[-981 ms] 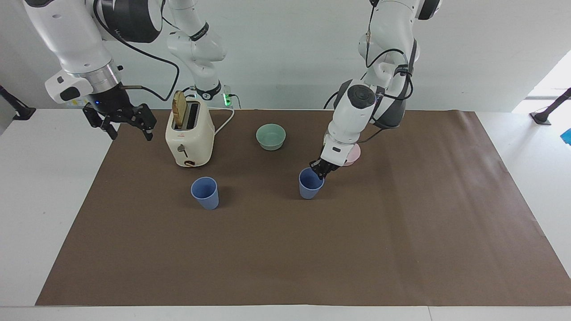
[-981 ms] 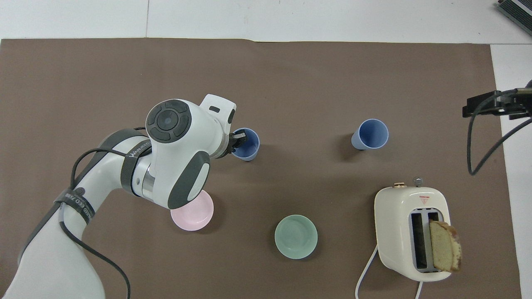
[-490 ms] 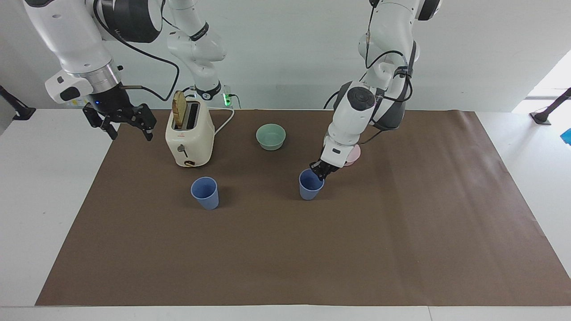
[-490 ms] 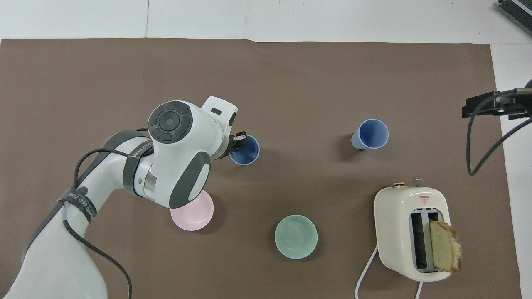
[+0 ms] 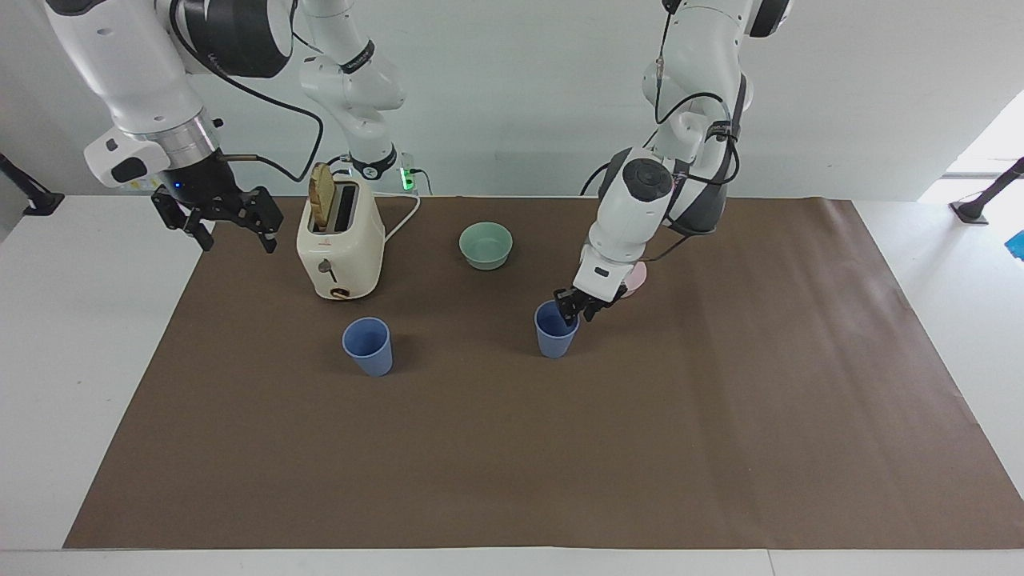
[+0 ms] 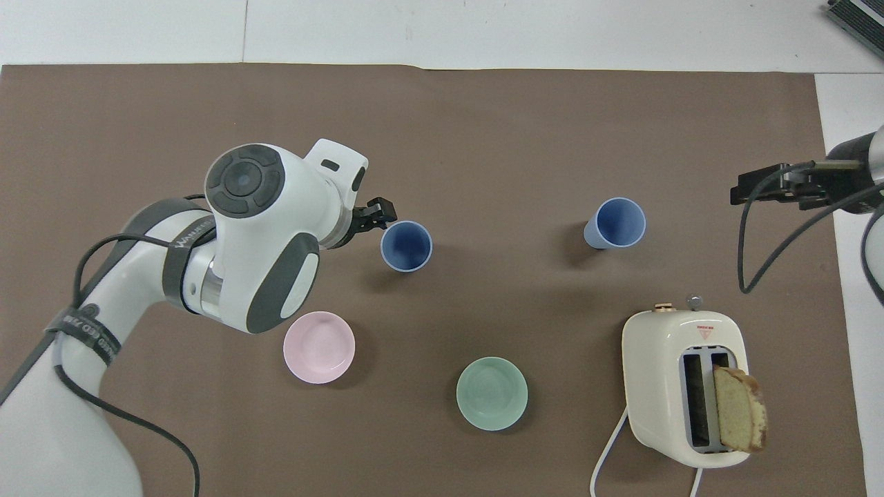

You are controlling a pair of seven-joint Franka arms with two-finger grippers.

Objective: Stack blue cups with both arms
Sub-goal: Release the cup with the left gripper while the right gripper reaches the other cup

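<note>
I expect the upper blue cup (image 6: 615,223) to sink deep inside the mid-table cup when my right gripper lowers it, because the upper cup narrows toward its base (image 6: 594,237).
Two blue cups stand upright on the brown mat, well apart. One is mid-table (image 5: 556,331) (image 6: 406,246). The other (image 5: 368,346) (image 6: 617,222) stands toward the right arm's end, farther from the robots than the toaster. My left gripper (image 5: 579,306) (image 6: 376,211) is open and empty. It hangs just off the rim of the mid-table cup, on the side toward the left arm's end. My right gripper (image 5: 235,237) (image 6: 746,192) is open and empty. It is up in the air over the mat's edge at the right arm's end.
A cream toaster (image 5: 340,248) (image 6: 684,386) with a bread slice stands near the robots. A pale green bowl (image 5: 486,245) (image 6: 492,393) and a pink bowl (image 6: 319,347) sit nearer the robots than the cups.
My left gripper let go of the mid-table cup's rim and drew back toward the left arm's end. The tilted cup settled upright. My right gripper shifted slightly inward over the mat.
</note>
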